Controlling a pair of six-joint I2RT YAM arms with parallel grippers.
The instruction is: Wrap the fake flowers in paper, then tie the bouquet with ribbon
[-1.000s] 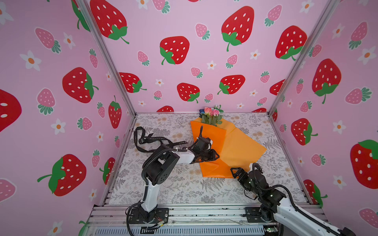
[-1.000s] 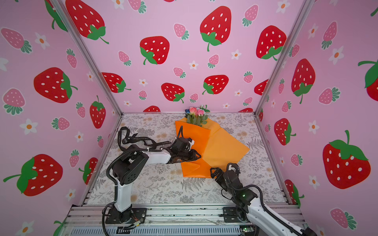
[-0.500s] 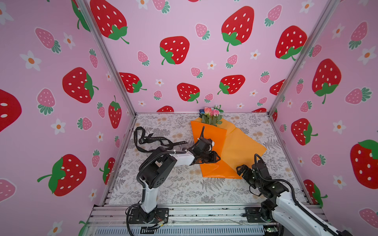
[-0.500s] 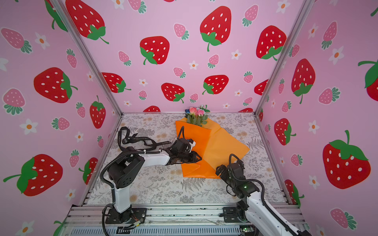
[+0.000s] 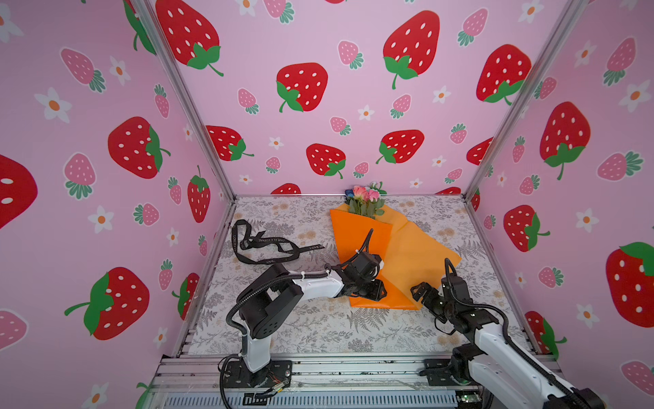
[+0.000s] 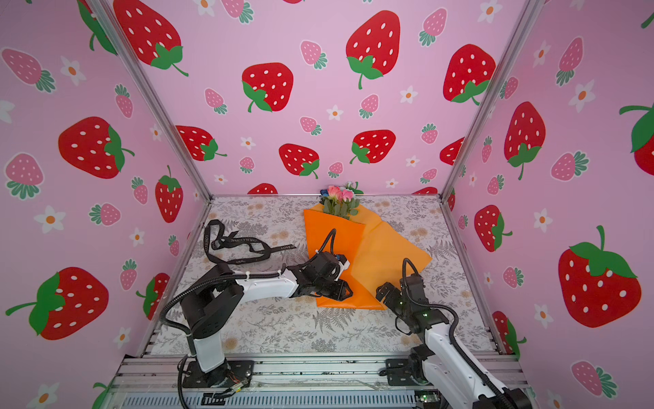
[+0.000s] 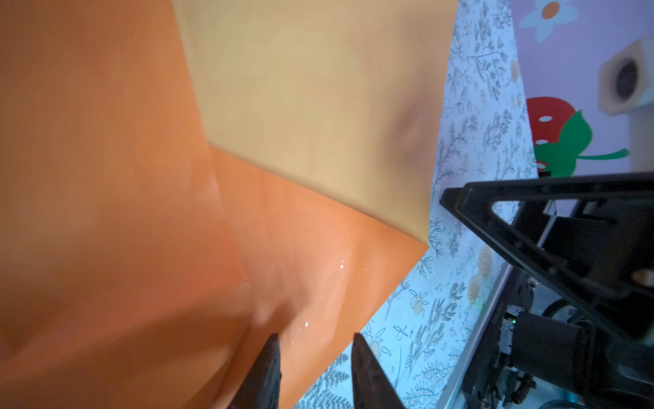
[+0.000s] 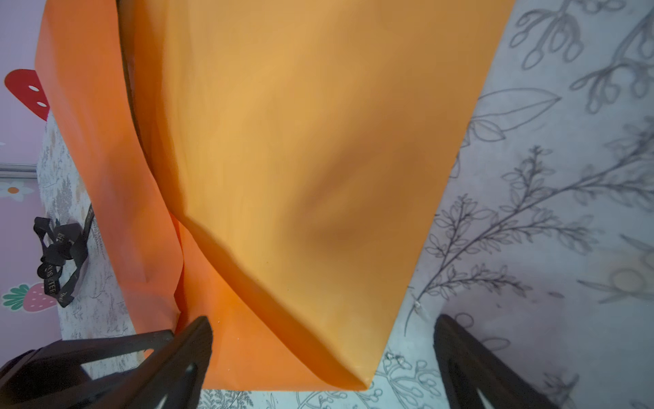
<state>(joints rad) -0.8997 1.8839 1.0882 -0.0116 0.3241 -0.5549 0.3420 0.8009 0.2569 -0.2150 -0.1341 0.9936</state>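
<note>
I keep pushing toward the paper's folded side (image 5: 362, 230), with my right gripper's fingers on both sides of the paper's loose edge (image 8: 398, 310), until the edge curls up, and close there.
The bouquet of fake flowers (image 5: 365, 199) (image 6: 339, 201) lies against the back wall, its pink blooms and leaves poking out of a folded orange paper (image 5: 414, 255) (image 6: 385, 253). My left gripper (image 5: 376, 289) (image 6: 342, 291) rests low on the paper's near left part. In the left wrist view it (image 7: 315, 340) is partly open, with paper (image 7: 124, 177) and table showing in the gap and nothing pinched. My right gripper (image 5: 419, 291) (image 6: 385, 293) (image 8: 323, 325) stands wide open at the paper's near corner (image 8: 318, 177), which lies between its fingers.
A long black ribbon (image 5: 262, 246) (image 6: 237, 245) (image 8: 58, 255) with pale lettering lies tangled on the floral table (image 5: 318, 329) left of the paper. Pink strawberry walls close in the left, back and right sides.
The right gripper has shifted slightly right and farther in, its wrist raised, still open at the paper's near corner. The left arm's elbow has sunk toward the front; its gripper stays on the paper.
</note>
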